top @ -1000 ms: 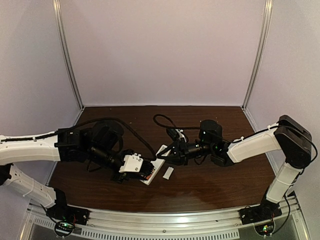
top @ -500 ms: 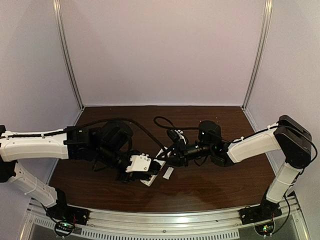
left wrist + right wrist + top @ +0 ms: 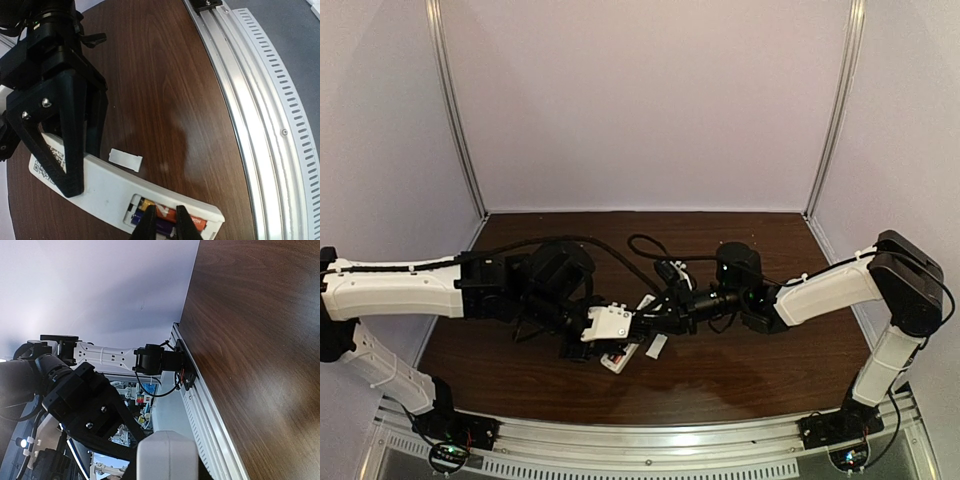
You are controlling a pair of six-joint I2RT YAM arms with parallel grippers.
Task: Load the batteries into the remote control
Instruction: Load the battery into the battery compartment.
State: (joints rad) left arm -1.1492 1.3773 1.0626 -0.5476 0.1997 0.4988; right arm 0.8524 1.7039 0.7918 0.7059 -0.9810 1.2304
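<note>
Next, my left gripper backs away, opens and turns its fingers across both batteries (image 3: 164, 223) before I fetch the cover, because its fingers line up lengthwise over the orange-red battery (image 3: 167, 213).
The remote control (image 3: 100, 190) is a white bar lying back side up, its battery bay uncovered. An orange-red battery (image 3: 165, 213) and a bluish-purple battery (image 3: 137, 218) lie side by side in the bay. My left gripper (image 3: 164, 226) is nearly shut, its tips set over the orange-red one, which shows in the narrow gap. My right gripper (image 3: 84, 172) is shut on the remote's other end (image 3: 167, 455). In the top view both grippers (image 3: 625, 330) (image 3: 645, 322) meet at the table's middle, hiding most of the remote (image 3: 617, 358).
A small flat white cover piece (image 3: 125, 159) (image 3: 656, 346) lies on the brown table beside the remote. The slotted aluminium rail (image 3: 260, 100) runs along the near edge. A black cable (image 3: 650, 245) loops behind the right gripper.
My left gripper has slid right and slightly back along the remote, closing up on the right gripper. The right arm and remote have held still.
</note>
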